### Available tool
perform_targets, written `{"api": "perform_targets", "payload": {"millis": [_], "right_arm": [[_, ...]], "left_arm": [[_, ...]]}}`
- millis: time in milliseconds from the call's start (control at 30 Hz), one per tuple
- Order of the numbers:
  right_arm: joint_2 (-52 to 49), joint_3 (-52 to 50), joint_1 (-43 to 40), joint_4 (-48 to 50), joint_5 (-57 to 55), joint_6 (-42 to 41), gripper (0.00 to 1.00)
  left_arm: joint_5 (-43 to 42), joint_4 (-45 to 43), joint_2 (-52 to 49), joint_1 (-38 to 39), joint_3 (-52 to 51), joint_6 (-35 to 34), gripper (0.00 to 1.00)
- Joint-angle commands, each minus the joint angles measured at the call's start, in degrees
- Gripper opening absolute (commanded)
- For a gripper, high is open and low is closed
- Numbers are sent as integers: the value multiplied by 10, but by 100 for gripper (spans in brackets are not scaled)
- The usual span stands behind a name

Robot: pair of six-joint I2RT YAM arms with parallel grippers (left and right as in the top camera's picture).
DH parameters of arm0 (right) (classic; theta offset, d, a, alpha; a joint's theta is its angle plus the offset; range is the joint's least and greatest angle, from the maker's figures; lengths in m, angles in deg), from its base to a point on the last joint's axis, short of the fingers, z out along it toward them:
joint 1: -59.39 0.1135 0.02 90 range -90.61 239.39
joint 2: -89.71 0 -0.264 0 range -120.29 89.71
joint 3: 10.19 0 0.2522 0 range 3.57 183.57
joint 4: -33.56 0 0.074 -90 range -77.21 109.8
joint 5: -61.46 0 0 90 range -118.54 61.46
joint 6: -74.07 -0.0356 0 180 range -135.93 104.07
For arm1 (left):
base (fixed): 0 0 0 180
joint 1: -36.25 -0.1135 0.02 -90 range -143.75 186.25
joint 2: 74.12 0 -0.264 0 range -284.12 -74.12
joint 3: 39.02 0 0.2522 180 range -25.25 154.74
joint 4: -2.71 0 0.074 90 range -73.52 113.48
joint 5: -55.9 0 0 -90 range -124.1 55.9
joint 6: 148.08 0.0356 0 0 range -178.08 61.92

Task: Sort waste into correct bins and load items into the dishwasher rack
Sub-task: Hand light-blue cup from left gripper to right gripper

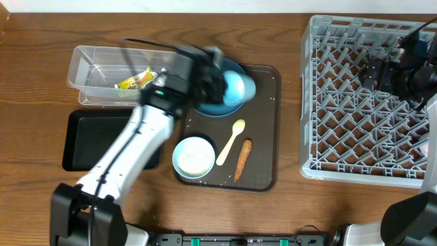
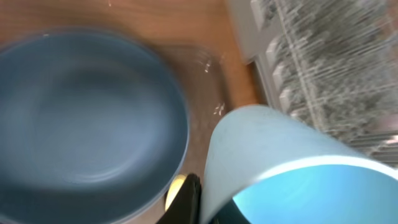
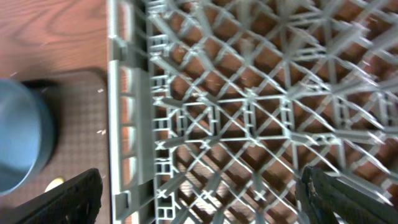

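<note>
My left gripper is holding the pale cup by its rim, a long way from the grey rack (image 1: 355, 116), so next my right gripper grips the cup's base (image 1: 248, 88) and loads the cup.
My left gripper (image 1: 213, 80) is shut on the rim of a small pale cup with a bright blue inside (image 1: 240, 87), held tilted above the dark blue plate (image 1: 210, 108). In the left wrist view one finger presses the cup's wall (image 2: 273, 155) at the gripper (image 2: 208, 206), with the plate (image 2: 81, 118) beside it. A light blue bowl (image 1: 193, 157) with white contents, the pale yellow spoon (image 1: 231, 142) and the orange carrot stick (image 1: 242, 159) lie on the brown tray. The yellow-green wrapper (image 1: 134, 80) lies in the clear tub (image 1: 85, 65). My right gripper (image 3: 214, 199) is open over the grey rack (image 1: 341, 102).
The brown serving tray (image 1: 270, 130) sits mid-table; a few white grains lie on it (image 3: 99, 130). The black tray (image 1: 85, 143) lies below the clear tub, partly under my left arm. The rack (image 3: 249, 99) fills the right side. The pink cup is partly in view in the rack, at the right edge; the tissue is not in view.
</note>
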Motion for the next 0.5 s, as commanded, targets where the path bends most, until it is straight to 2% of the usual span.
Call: {"api": "perform_targets", "payload": {"millis": [0, 100, 200, 333, 467], "right_arm": [[-2, -5, 6, 0, 121, 84, 99], [-2, -13, 15, 6, 235, 156, 99], [-2, -28, 32, 10, 346, 238, 99], [-2, -62, 70, 50, 500, 305, 99], [-2, -94, 121, 136, 581, 311, 99]], "left_arm": [[-214, -54, -4, -61, 10, -55, 6], [-345, -138, -19, -93, 10, -73, 6], [-433, -207, -37, -103, 10, -83, 6], [-460, -232, -49, -99, 10, -88, 6], [-485, -244, -53, -91, 10, -90, 6]]}}
